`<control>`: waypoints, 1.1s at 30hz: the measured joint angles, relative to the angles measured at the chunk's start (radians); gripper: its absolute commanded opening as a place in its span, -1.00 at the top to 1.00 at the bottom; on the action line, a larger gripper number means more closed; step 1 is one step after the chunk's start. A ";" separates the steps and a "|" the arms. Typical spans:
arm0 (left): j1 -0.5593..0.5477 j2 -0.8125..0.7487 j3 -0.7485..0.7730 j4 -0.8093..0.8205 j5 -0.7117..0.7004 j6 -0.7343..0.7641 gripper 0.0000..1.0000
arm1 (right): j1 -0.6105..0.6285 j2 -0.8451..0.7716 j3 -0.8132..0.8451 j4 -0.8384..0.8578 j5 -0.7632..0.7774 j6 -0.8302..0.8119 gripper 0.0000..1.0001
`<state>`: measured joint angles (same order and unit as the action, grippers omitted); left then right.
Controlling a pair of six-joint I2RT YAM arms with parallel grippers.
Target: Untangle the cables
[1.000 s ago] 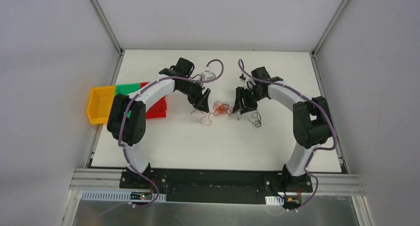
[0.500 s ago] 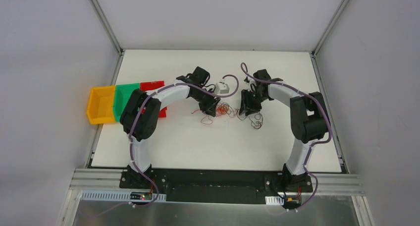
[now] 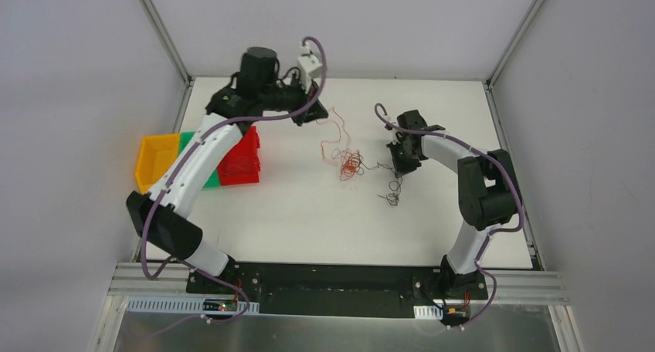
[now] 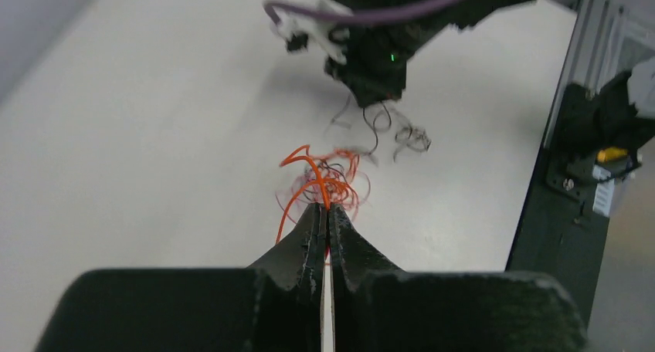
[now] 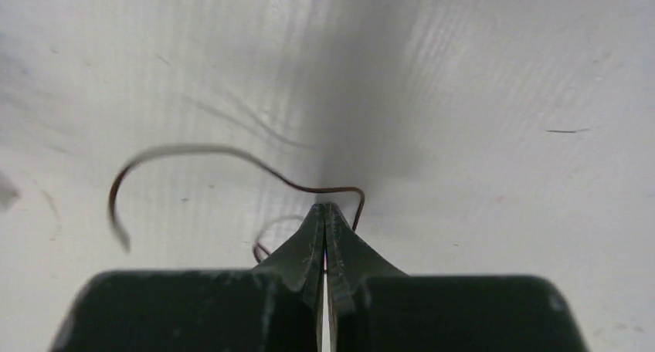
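The orange cable twists into the clump (image 3: pixel 344 149). Next, my right gripper leaves the dark cable and holds the clump (image 3: pixel 351 165) while my left gripper raises the orange cable.
The cables (image 3: pixel 350 164) are a small clump of thin, curly red and orange wires mid-table, with dark strands (image 3: pixel 392 190) trailing to its right. My left gripper (image 3: pixel 319 114) is raised above the far side of the table. It is shut on an orange cable (image 4: pixel 290 201), which stretches down to the clump (image 4: pixel 330 179). My right gripper (image 3: pixel 399 163) sits low at the table, just right of the clump. In the right wrist view its tips (image 5: pixel 326 207) are shut on a dark brown cable (image 5: pixel 232 154).
Yellow (image 3: pixel 154 163), green (image 3: pixel 195 140) and red (image 3: pixel 241 159) bins stand at the table's left edge, under the raised left arm. The black mounting rail (image 3: pixel 340 279) runs along the near edge.
Both grippers have closed. The left arm swung from beside the clump up and back, drawing an orange strand out of it. The right gripper stayed low and shifted slightly right.
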<state>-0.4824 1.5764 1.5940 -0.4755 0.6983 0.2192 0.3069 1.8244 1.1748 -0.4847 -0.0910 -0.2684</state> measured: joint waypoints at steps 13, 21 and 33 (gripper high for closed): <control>0.124 -0.042 0.523 -0.025 0.029 -0.212 1.00 | -0.061 -0.066 -0.090 0.069 0.162 -0.193 0.74; 0.105 -0.018 0.503 -0.042 0.112 -0.288 1.00 | -0.149 -0.239 -0.096 -0.016 -0.132 -0.103 -0.77; -0.003 0.027 0.451 -0.048 0.212 -0.344 1.00 | -0.041 -0.563 -0.001 0.327 -0.582 0.160 -0.99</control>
<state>-0.4858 1.6032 2.0453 -0.5236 0.9104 -0.1249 0.2661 1.2610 1.1736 -0.1581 -0.6727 -0.1081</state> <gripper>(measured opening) 0.009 0.979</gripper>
